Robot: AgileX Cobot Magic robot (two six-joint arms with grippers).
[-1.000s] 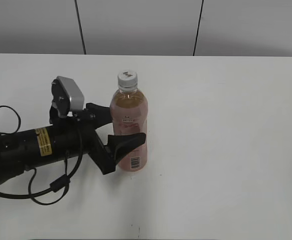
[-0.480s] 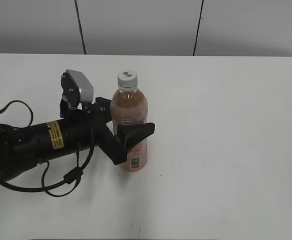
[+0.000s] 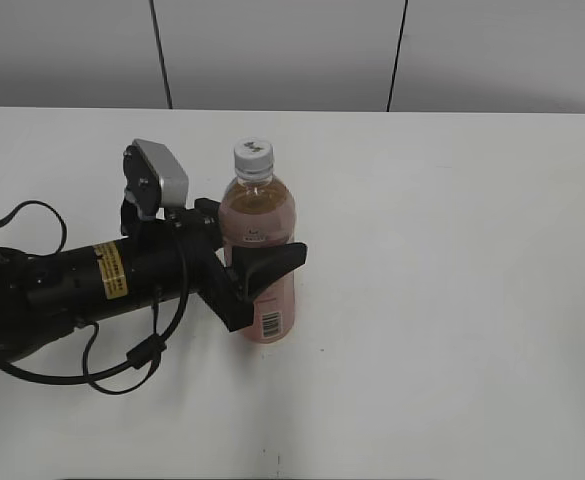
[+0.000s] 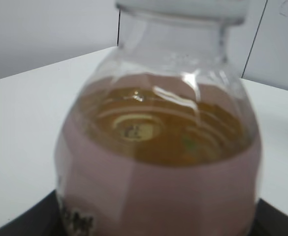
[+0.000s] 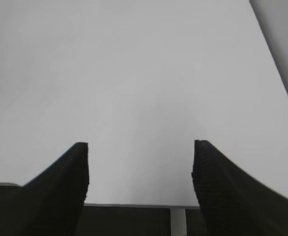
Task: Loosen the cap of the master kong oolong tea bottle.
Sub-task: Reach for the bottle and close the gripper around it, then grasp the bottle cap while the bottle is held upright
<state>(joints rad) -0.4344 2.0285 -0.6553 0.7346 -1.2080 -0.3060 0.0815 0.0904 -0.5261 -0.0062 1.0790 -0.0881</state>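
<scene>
The white cap (image 3: 254, 157) will unscrew and come off in one piece once my right gripper grasps and turns it, because my left gripper holds the bottle steady below the neck.
The master kong oolong tea bottle (image 3: 259, 207) stands upright on the white table (image 3: 452, 280), with amber tea, a pink label and a barcode low on its front. Its white ribbed cap (image 3: 254, 156) with a small dark mark is on top, free of any gripper. My left gripper (image 3: 255, 238) comes in from the left and is closed around the bottle's body, one black finger across the front and one behind. The left wrist view is filled by the bottle (image 4: 158, 147). My right gripper (image 5: 140, 145) is open and empty over bare table and is out of the exterior view.
The left arm and its cable (image 3: 82, 290) lie across the table's left side. A grey panelled wall (image 3: 292, 50) rises behind the table's far edge.
The left gripper pushed forward around the bottle and its fingers drew in onto the bottle's body. The bottle stayed upright, shifting very slightly.
</scene>
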